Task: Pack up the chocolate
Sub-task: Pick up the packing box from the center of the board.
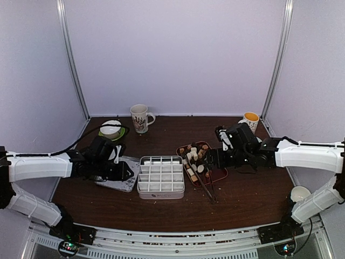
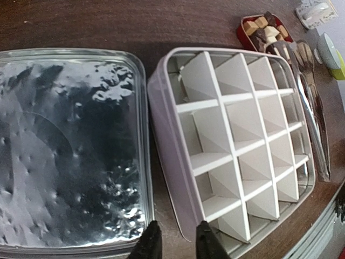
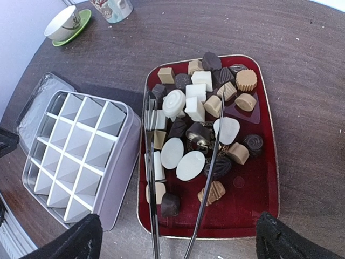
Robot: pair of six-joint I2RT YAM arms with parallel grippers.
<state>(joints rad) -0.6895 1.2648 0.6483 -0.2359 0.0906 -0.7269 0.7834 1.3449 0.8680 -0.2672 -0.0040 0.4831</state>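
Note:
The box's rim [image 1: 139,174] is free next to the lid, so the robot's left gripper should pinch the rim there and shift the box forward over the table.
The chocolate [image 3: 194,108], small pieces in dark brown, tan and cream-white, lies heaped in a dark-red tray [image 3: 253,199]. Metal tongs [image 3: 151,178] rest across the tray, handles toward me. My right gripper [image 3: 180,240] hangs wide open over the tray's near end, its fingers either side of the tong handles and not touching them. A pale box [image 2: 237,135] with a white grid of empty compartments sits left of the tray. Its shiny metal lid [image 2: 64,145] lies flat beside it. My left gripper [image 2: 175,243] is slightly open, empty, above the gap between lid and box.
At the back stand a patterned mug [image 1: 140,117], a white cup on a green saucer [image 1: 111,129] and a cup with a yellow inside [image 1: 250,121]. Another white cup [image 1: 299,193] sits near the right arm's base. Crumbs dot the dark wood table [image 1: 161,210].

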